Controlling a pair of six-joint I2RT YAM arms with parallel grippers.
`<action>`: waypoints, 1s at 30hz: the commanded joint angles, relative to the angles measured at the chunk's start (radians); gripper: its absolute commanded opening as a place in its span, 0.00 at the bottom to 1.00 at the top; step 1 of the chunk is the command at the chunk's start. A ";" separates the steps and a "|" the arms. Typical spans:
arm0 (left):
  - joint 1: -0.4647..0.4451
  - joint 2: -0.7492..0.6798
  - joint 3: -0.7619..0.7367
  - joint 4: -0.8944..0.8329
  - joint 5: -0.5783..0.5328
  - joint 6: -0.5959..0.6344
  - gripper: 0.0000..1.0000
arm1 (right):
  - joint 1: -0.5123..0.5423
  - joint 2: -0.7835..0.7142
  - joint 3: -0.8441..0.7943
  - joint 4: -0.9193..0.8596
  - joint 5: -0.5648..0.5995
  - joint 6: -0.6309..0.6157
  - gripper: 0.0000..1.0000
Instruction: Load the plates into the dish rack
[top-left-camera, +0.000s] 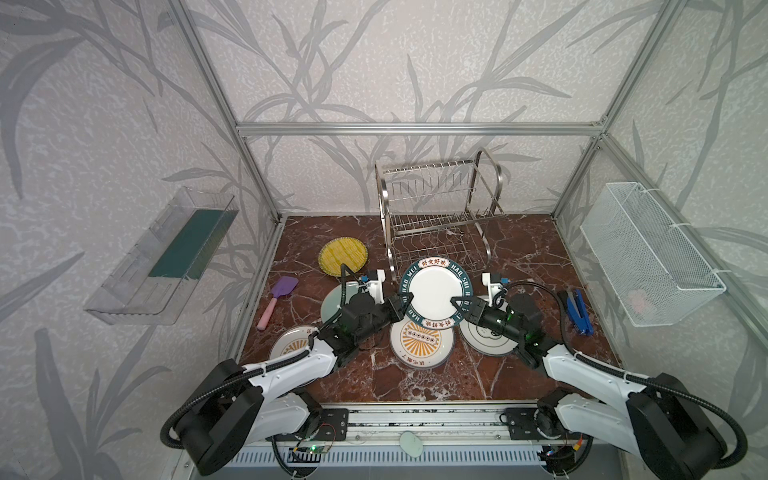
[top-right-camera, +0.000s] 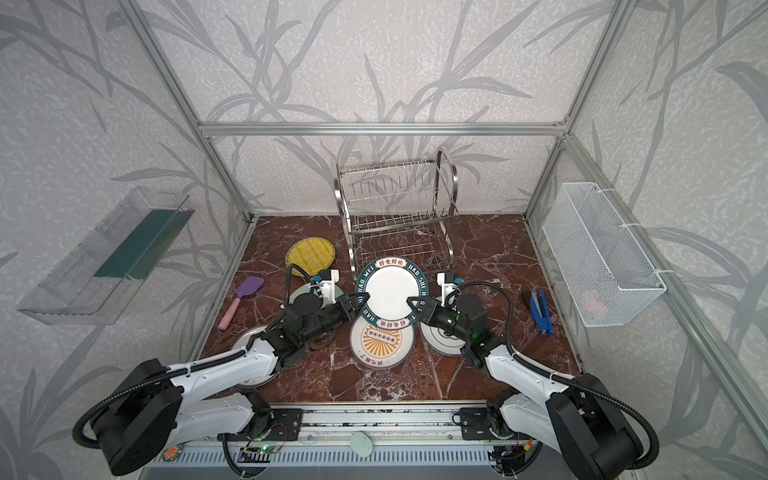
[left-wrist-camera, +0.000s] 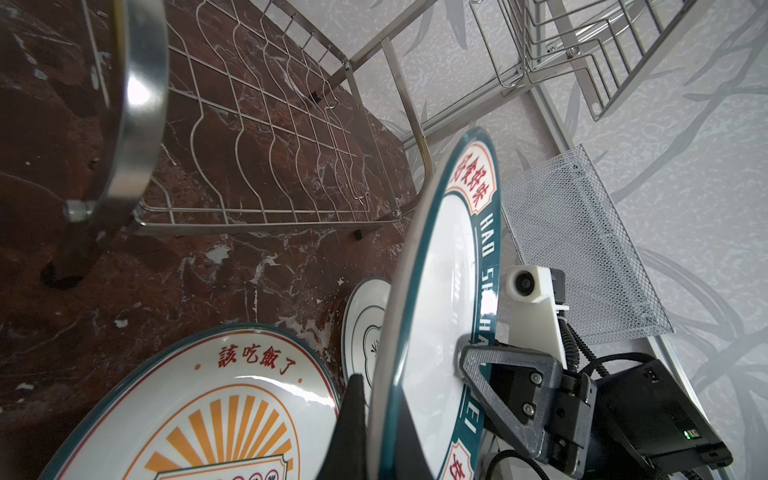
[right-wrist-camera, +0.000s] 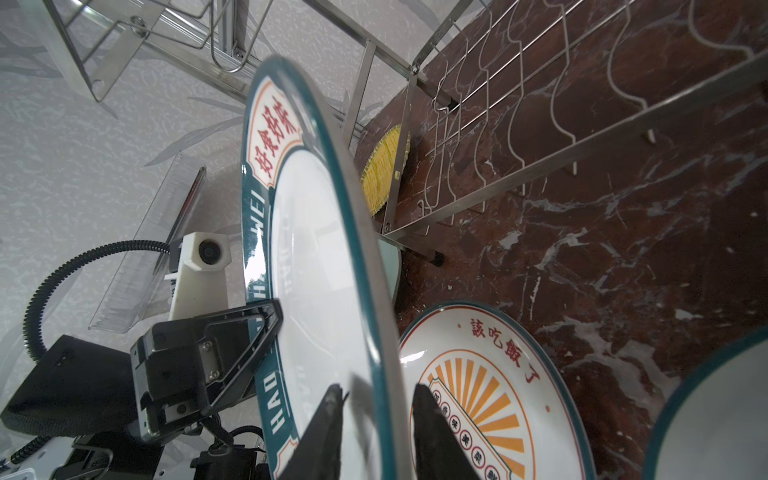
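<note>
My left gripper is holding the teal-lettered plate (top-left-camera: 436, 293) with its broad side to the rack, so my right gripper should close on the opposite rim (top-left-camera: 468, 287), take the plate over and turn it edge-on.
A white plate with a dark teal lettered rim (top-left-camera: 432, 291) (top-right-camera: 390, 291) hangs in the air in front of the dish rack (top-left-camera: 440, 208) (top-right-camera: 395, 199). My left gripper (top-left-camera: 405, 297) (left-wrist-camera: 376, 399) is shut on its left rim. My right gripper (top-left-camera: 455, 300) (right-wrist-camera: 376, 390) straddles the right rim, open, with gaps showing beside its fingers. On the table lie a sunburst plate (top-left-camera: 422, 345) (right-wrist-camera: 490, 374), a second one (top-left-camera: 291, 338) under the left arm, a yellow ribbed plate (top-left-camera: 343, 255), a pale teal plate (top-left-camera: 332, 303) and a white plate with dark markings (top-left-camera: 482, 338).
A purple spatula (top-left-camera: 278, 299) lies at the table's left edge. A blue hand tool (top-left-camera: 577, 309) lies at the right. The white mesh basket (top-left-camera: 648, 249) hangs on the right wall and the clear tray (top-left-camera: 166, 253) on the left wall.
</note>
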 joint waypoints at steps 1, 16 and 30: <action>-0.010 -0.016 0.005 0.084 -0.026 -0.024 0.00 | 0.009 0.006 -0.012 0.101 0.045 0.031 0.29; -0.025 0.003 0.022 0.021 -0.002 0.024 0.00 | 0.027 -0.034 0.006 0.079 0.029 0.041 0.00; -0.025 -0.103 0.008 -0.234 -0.069 0.074 0.67 | 0.025 -0.360 0.063 -0.410 0.155 -0.103 0.00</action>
